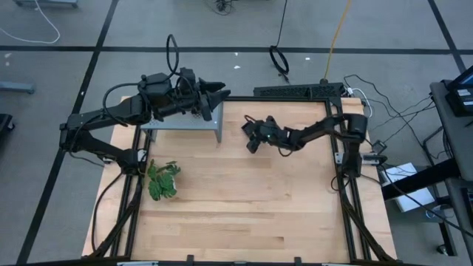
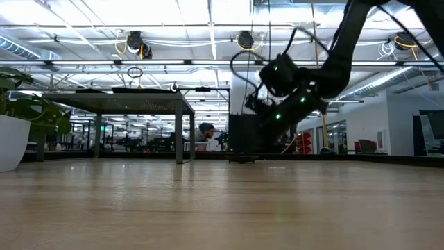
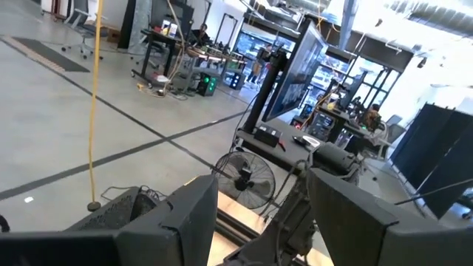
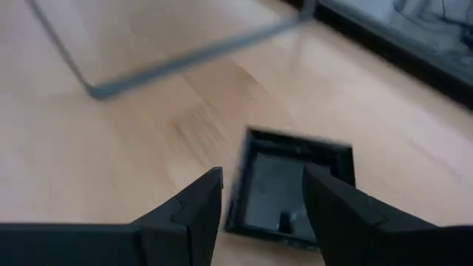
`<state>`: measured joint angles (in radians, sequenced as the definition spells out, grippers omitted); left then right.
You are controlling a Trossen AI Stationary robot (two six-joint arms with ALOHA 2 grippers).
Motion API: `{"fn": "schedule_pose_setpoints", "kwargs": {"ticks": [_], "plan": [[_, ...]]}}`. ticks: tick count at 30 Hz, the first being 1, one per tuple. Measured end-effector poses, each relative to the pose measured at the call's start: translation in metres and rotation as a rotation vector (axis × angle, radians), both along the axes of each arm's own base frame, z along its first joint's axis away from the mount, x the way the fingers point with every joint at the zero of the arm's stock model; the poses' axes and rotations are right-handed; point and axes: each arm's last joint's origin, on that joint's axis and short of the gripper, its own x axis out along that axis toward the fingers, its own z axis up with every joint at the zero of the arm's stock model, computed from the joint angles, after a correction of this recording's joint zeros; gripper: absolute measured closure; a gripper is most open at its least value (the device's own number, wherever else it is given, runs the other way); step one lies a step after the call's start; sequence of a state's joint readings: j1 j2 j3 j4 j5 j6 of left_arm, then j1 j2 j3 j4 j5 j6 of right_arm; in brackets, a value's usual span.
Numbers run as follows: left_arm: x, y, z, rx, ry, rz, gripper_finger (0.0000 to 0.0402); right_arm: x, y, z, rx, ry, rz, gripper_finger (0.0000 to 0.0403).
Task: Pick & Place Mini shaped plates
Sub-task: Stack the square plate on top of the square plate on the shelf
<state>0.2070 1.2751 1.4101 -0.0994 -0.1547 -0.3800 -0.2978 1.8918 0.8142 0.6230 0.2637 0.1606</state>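
Note:
The black square plate [image 4: 287, 183] is close to the table's far edge, so next my right gripper pulls it by its rim to the open middle [image 1: 238, 168] for my left gripper.
One black square mini plate [image 4: 295, 188] lies flat on the wooden table; in the low view it is a low dark shape [image 2: 243, 159] on the tabletop. My right gripper [image 4: 262, 196] is open and hovers above it, its fingers apart over the plate's near edge, just above the table and right of the shelf [image 1: 250, 140]. My left gripper [image 1: 220, 92] is open and empty, held high over the shelf's far right corner and pointing out into the room [image 3: 262, 214]. No other plates show.
A grey perforated metal shelf [image 1: 185, 120] stands at the table's far left; one of its legs shows in the right wrist view [image 4: 185, 55]. A green leafy plant [image 1: 162, 179] in a white pot [image 2: 10, 142] stands at the left edge. A person sits in the room behind [image 2: 206, 132].

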Motion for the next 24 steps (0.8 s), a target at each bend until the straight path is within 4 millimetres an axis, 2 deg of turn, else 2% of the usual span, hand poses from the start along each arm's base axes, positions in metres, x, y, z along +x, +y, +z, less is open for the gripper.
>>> {"fn": "schedule_pose_setpoints", "kwargs": {"ticks": [3,6,13,16,19,24], "plan": [[0.0,0.0,0.0,0.032,0.012,0.001,0.0188,0.003,-0.006,-0.013,0.02,0.024,-0.016,0.0225],[0.0,0.0,0.0,0.061,0.023,0.002,0.0188,0.01,-0.009,-0.017,0.018,0.02,-0.017,0.0227],[0.0,0.001,0.0,0.067,0.027,0.004,0.0188,0.013,-0.009,-0.015,0.018,0.015,-0.014,0.0238],[0.0,0.001,0.0,0.089,0.035,0.005,0.0188,0.013,-0.005,-0.008,0.012,0.009,0.003,0.0237],[0.0,0.001,0.0,0.091,0.036,0.005,0.0188,0.016,0.002,-0.001,-0.034,0.012,0.058,0.0235],[0.0,0.001,0.0,0.087,0.035,0.005,0.0188,0.018,0.01,0.0,-0.106,0.06,0.182,0.0234]]}}
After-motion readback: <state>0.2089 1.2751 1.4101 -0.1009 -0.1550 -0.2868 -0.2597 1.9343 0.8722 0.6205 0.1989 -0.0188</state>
